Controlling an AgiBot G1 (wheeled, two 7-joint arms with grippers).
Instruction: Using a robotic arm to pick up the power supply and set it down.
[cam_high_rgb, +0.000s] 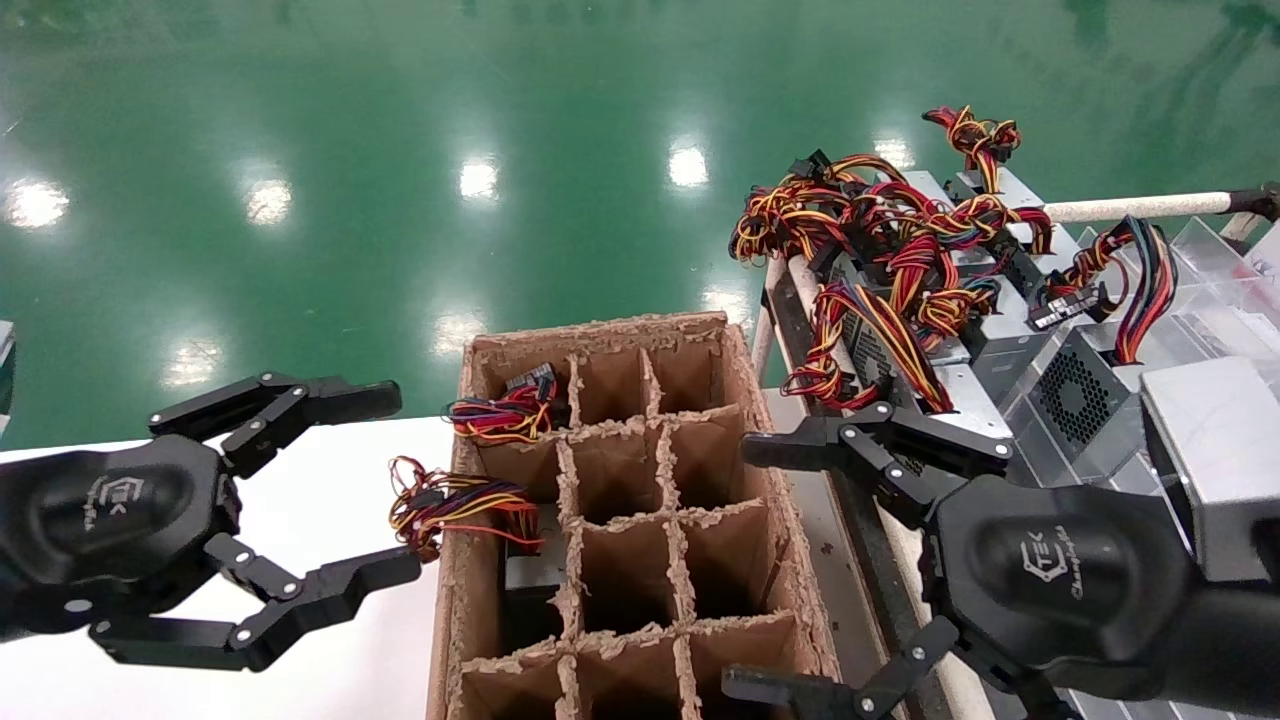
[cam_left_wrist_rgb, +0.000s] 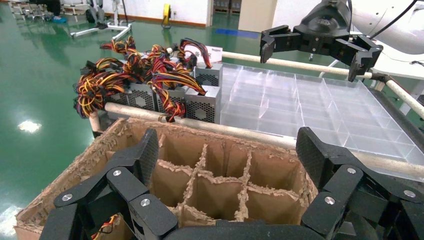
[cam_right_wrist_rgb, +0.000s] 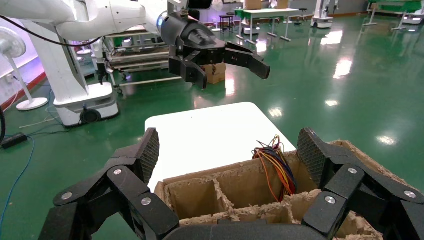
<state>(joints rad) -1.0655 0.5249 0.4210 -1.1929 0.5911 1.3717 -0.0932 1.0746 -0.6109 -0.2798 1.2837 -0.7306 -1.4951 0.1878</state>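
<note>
The neighbouring bundle runs into a silver-grey case (cam_high_rgb: 536, 563), so I expect a hidden power supply to hang below when I raise the red yellow and orange wire bundle (cam_high_rgb: 510, 410).
Several silver-grey power supplies lie in a heap on the rack to my right, under tangled red, yellow and black wires (cam_high_rgb: 880, 240). One power supply (cam_high_rgb: 1082, 392) shows a honeycomb fan grille, just beyond my right wrist; the heap (cam_left_wrist_rgb: 202, 102) also shows in the left wrist view. My right gripper (cam_high_rgb: 750, 568) (cam_right_wrist_rgb: 229, 147) hangs open and empty over the right rim of the cardboard box (cam_high_rgb: 600, 330). My left gripper (cam_high_rgb: 392, 485) (cam_left_wrist_rgb: 230, 150) is open and empty too, over the white table beside the box's left wall.
The cardboard box (cam_left_wrist_rgb: 165, 127) is split into cells by dividers; two left cells hold wire bundles (cam_high_rgb: 500, 415) (cam_right_wrist_rgb: 277, 165). A clear plastic divided tray (cam_left_wrist_rgb: 310, 100) fills the rack beyond a pale rail (cam_high_rgb: 1140, 207). The white table (cam_right_wrist_rgb: 210, 130) borders green floor.
</note>
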